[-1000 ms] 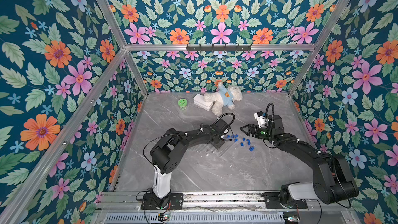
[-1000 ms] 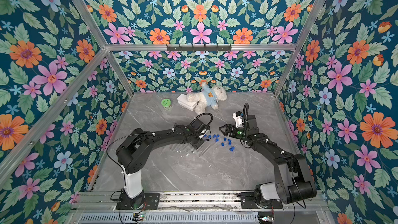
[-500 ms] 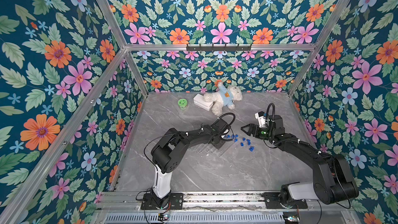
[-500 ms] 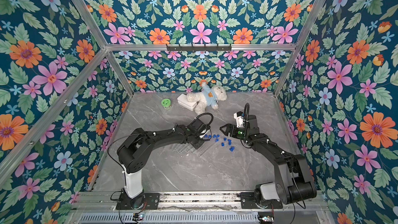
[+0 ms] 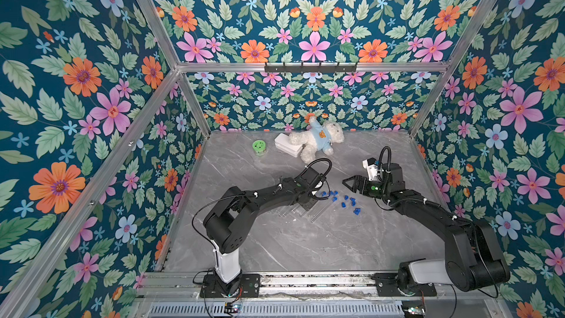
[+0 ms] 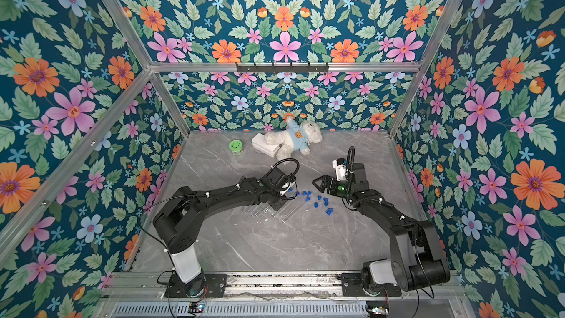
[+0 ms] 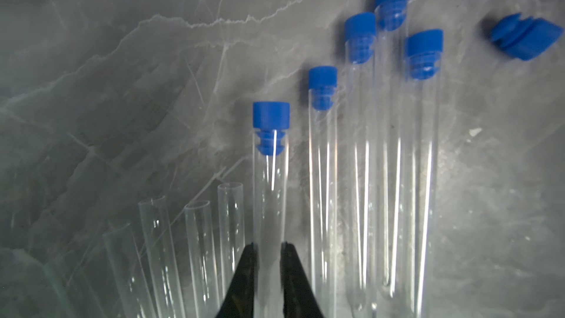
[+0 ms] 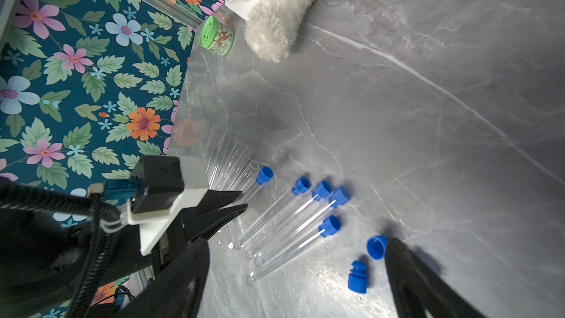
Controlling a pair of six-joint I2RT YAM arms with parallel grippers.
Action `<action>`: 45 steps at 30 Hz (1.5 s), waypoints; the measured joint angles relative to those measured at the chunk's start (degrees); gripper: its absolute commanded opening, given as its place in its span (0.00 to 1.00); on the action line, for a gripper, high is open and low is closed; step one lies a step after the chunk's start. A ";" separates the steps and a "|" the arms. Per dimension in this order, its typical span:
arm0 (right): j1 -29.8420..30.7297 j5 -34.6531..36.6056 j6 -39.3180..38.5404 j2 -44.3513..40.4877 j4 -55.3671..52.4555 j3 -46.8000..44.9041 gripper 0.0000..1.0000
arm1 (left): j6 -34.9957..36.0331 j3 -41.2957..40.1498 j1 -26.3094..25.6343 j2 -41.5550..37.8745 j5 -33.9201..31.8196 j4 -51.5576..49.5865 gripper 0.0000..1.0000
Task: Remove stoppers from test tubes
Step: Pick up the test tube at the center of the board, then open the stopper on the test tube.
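Note:
The test tube (image 7: 271, 203) is in my left gripper, held below its blue stopper. My left gripper should raise the tube, and my right gripper should take hold of the stopper (image 7: 271, 116).
In the left wrist view my left gripper (image 7: 269, 244) is shut on a clear test tube (image 7: 270, 197) lifted a little off the grey marble, well below its blue stopper (image 7: 271, 117). Several more stoppered tubes (image 7: 322, 160) lie beside it on one side, and open tubes (image 7: 230, 209) lie on the other. In both top views the left gripper (image 5: 307, 204) (image 6: 279, 204) sits low over the tube row. Loose blue stoppers (image 5: 348, 201) (image 8: 357, 276) are scattered to the right. My right gripper (image 5: 347, 185) (image 8: 298, 241) hangs open and empty above the table near them.
A green-lidded jar (image 5: 259, 146), a white box (image 5: 287, 145) and a white teddy bear (image 5: 318, 140) lie at the back of the table. Floral walls close in the left, back and right sides. The arm bases (image 5: 227, 282) stand on the front rail.
The left gripper's jaws have closed the last bit onto the tube. The left arm's elbow has swung out to the left, while the right arm has stayed almost where it was.

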 measured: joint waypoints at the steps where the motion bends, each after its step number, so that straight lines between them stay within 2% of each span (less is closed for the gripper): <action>1: 0.00 -0.07 0.00 0.20 0.07 0.00 0.90 | 0.20 -0.92 0.00 -1.14 0.04 0.37 0.05; 5: 0.00 -1.97 0.09 1.44 1.55 -0.04 0.88 | 0.66 -4.76 0.00 -6.08 0.28 1.92 0.05; 12: 0.85 -9.29 3.39 4.66 9.73 -1.18 0.84 | 1.44 -9.62 -0.52 -12.31 1.88 4.04 0.05; 19: 4.57 -14.03 3.87 8.15 11.96 1.70 0.80 | 1.64 -9.88 -1.22 -13.33 4.66 5.77 0.05; 26: 6.36 -16.61 3.78 11.52 11.47 3.85 0.69 | 2.27 -10.97 -2.21 -14.95 5.90 6.86 0.05; 45: 9.53 -19.69 2.23 15.02 7.45 6.97 0.51 | 2.91 -11.52 -3.04 -15.37 5.90 7.52 0.05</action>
